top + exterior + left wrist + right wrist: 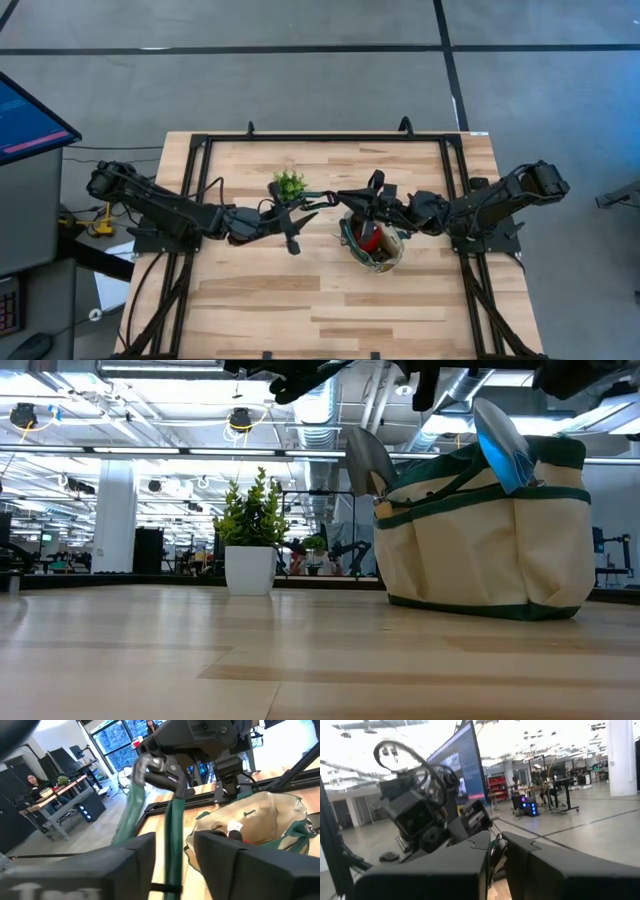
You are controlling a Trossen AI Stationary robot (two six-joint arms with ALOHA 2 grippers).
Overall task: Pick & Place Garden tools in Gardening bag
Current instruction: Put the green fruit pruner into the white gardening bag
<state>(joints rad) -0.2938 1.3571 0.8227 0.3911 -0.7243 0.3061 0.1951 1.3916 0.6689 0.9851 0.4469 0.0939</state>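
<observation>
My right gripper is holding the garden tool's far end and my left gripper is already open around its green handles (175, 835), so next my left gripper moves back before my right gripper goes into the bag (375, 245).
The beige gardening bag (388, 258) with green trim stands on its base right of the table's middle; it also shows in the low view (480, 550). Two silver trowel blades (372, 460) (503, 445) stick up out of it, and a red-and-black piece (370, 238) lies inside. My right gripper (362, 205) is above the bag's far-left rim, shut on the far end of a green-handled garden tool (175, 815). My left gripper (298, 228) is open to the left of the bag, between it and the plant. One green handle of that tool runs between its fingers (174, 845). My right gripper holds the green-handled garden tool at its far end, pinched between its nearly closed fingers (495, 850). The tool's two green handles reach from there toward my left gripper. My left gripper has one green handle of the tool in the gap between its fingers; I cannot tell whether they touch it.
A small green potted plant (289, 183) in a white pot (250, 570) stands at the far middle of the table, just beyond my left gripper. The black frame rails (200, 200) run along the table's left, right and far sides. The near half of the wooden top is bare.
</observation>
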